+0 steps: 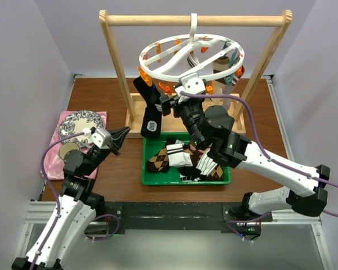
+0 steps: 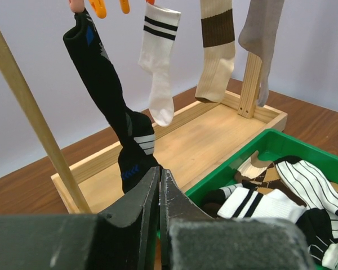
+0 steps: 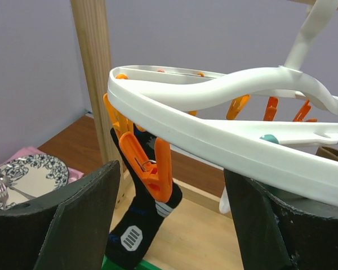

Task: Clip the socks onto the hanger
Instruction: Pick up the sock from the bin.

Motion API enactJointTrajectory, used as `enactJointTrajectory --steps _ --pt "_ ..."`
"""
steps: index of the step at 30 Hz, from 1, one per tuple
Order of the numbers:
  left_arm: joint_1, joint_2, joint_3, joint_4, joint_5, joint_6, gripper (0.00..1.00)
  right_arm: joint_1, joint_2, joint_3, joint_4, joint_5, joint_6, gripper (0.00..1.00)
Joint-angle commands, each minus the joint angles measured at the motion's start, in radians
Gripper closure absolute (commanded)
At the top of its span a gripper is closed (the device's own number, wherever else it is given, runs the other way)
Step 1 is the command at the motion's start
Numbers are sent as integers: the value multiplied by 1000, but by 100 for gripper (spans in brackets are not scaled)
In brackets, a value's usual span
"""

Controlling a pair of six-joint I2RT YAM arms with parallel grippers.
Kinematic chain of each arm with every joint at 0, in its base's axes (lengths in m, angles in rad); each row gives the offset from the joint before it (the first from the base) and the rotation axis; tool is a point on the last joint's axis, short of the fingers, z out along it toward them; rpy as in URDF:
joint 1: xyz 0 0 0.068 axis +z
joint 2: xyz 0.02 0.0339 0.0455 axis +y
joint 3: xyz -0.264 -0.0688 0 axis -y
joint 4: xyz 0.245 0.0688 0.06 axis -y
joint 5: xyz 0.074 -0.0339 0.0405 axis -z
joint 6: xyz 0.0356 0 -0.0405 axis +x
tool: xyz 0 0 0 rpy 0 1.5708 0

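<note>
My right gripper is open, and the empty orange peg (image 3: 152,167) is off-centre, close to one of its fingers. Next, I move over and centre on that peg (image 1: 166,88) before closing.
The white ring hanger (image 1: 158,52) hangs by its hook from the wooden bar. A black-white-blue sock (image 1: 148,109) hangs from an orange peg on the ring's left side. In the left wrist view this black sock (image 2: 110,95) hangs beside a white striped sock (image 2: 158,62), a beige brown-banded sock (image 2: 217,50) and a grey one (image 2: 259,39). Several loose socks (image 1: 183,157) lie in the green tray (image 1: 186,181). My right gripper (image 3: 172,169) is open just under the ring (image 3: 214,135), an orange peg (image 3: 152,163) between its fingers, untouched. My left gripper (image 2: 159,174) is shut and empty, left of the tray.
The light wooden frame (image 1: 194,21) with its base board (image 2: 214,132) stands behind the tray. A patterned plate (image 1: 79,124) lies on a pink cloth (image 1: 53,169) at the left. Walls close in both sides of the table.
</note>
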State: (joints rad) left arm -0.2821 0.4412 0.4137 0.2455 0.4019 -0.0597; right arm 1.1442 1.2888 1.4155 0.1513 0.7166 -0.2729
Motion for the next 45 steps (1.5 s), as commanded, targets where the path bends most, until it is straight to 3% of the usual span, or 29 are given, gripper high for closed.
enactJointTrajectory --steps 1,15,21,45 --pt "17 -15 -10 0 26 -11 92 2 3 14 85 17 17 22" --pt "23 -4 -4 -34 44 14 92 3 69 27 175 27 38 22" --pt "20 5 7 -71 60 29 92 3 64 7 232 46 34 29" --pt "18 1 2 -81 92 9 94 -5 113 13 318 37 -5 36"
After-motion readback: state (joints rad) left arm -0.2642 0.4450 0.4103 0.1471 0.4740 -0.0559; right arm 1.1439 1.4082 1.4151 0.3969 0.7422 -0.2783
